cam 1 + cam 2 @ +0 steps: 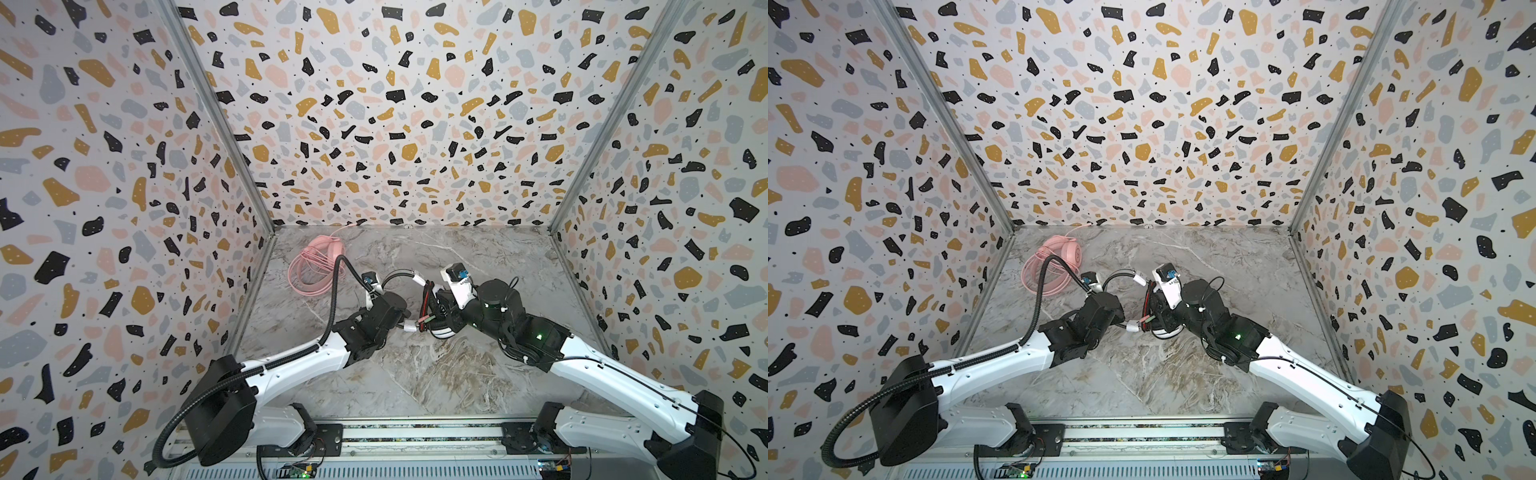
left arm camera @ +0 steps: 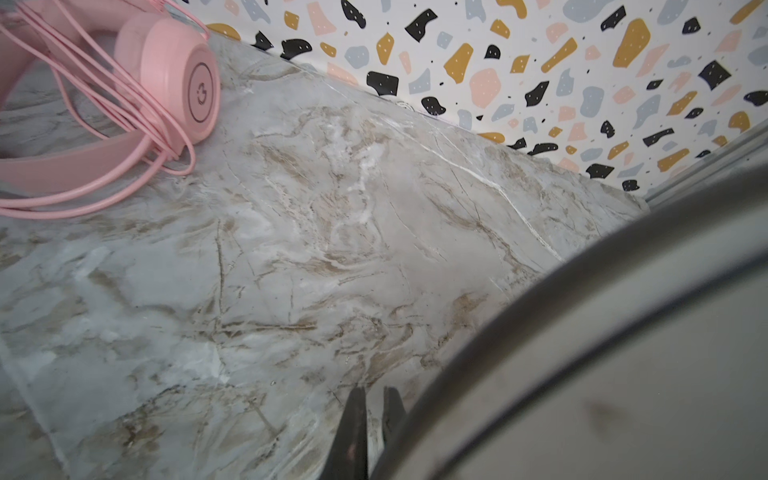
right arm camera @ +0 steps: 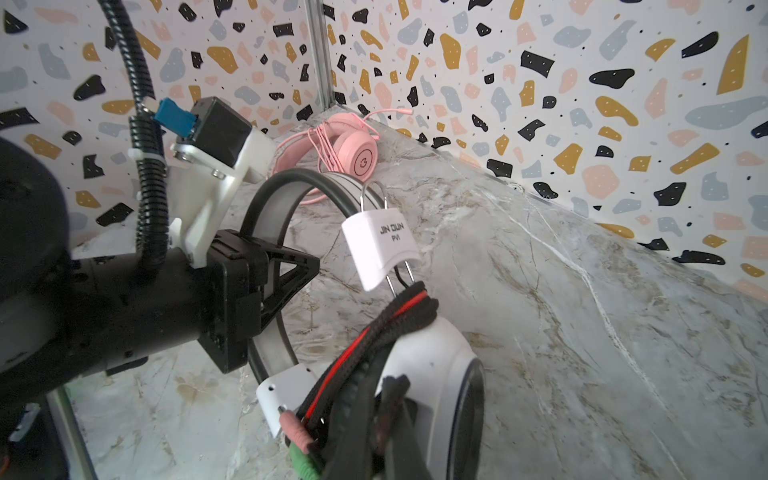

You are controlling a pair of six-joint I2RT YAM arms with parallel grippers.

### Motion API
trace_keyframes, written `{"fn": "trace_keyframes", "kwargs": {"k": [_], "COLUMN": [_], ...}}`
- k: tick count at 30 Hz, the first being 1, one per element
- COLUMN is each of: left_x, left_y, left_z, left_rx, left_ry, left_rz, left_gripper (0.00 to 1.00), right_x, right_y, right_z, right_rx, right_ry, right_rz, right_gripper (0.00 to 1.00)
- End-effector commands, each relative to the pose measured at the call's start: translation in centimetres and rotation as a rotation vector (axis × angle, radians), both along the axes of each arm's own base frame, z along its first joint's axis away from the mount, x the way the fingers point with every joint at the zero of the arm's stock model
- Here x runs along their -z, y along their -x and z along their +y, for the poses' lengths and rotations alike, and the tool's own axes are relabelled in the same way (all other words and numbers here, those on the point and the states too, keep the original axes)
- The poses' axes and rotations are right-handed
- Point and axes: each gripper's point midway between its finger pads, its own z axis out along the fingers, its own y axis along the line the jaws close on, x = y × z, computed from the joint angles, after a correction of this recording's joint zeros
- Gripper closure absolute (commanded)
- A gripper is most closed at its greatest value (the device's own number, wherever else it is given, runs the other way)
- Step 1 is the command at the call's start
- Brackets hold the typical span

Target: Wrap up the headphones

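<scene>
The cord bundle (image 3: 360, 344) lies snug along the white earcup (image 3: 432, 352), so the robot's right gripper should keep holding the bundle in until its end sits there, then let go.
The white-and-black headphones (image 1: 443, 331) stand at mid-table between both arms in both top views. Its headband (image 3: 272, 195) arches up from a white earcup (image 3: 440, 374), with black and red cords (image 3: 395, 311) bundled along the cup. My left gripper (image 2: 374, 392) is shut on the headband, its black fingers (image 3: 291, 272) clamped round the band. My right gripper (image 3: 370, 419) is shut on the cord bundle beside the earcup, near the pink and green plugs (image 3: 297, 436). The pink headphones (image 1: 320, 257) lie at the back left with the pink cord looped round them (image 2: 124, 104).
Terrazzo-patterned walls (image 1: 374, 124) close in the marble table (image 1: 415, 374) at left, back and right. The mounting rail (image 1: 415, 436) runs along the front edge. The left arm's ribbed black hose (image 1: 332, 299) arcs up close to the pink headphones (image 1: 1054, 259).
</scene>
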Motion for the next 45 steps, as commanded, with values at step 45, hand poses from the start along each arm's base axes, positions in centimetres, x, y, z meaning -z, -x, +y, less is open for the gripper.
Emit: {"fn": "trace_keyframes", "kwargs": {"k": [45], "left_x": [13.8], "left_y": [1.7], "left_z": [-8.6], "left_rx": [0.734], "left_ry": [-0.021], "left_rz": [0.56], "left_gripper": [0.98], "right_x": [17.1], "right_y": [-17.1], "right_z": [-9.5], "right_rx": [0.076], "right_ry": [-0.522], "right_rz": [0.677], "right_gripper": [0.8]}}
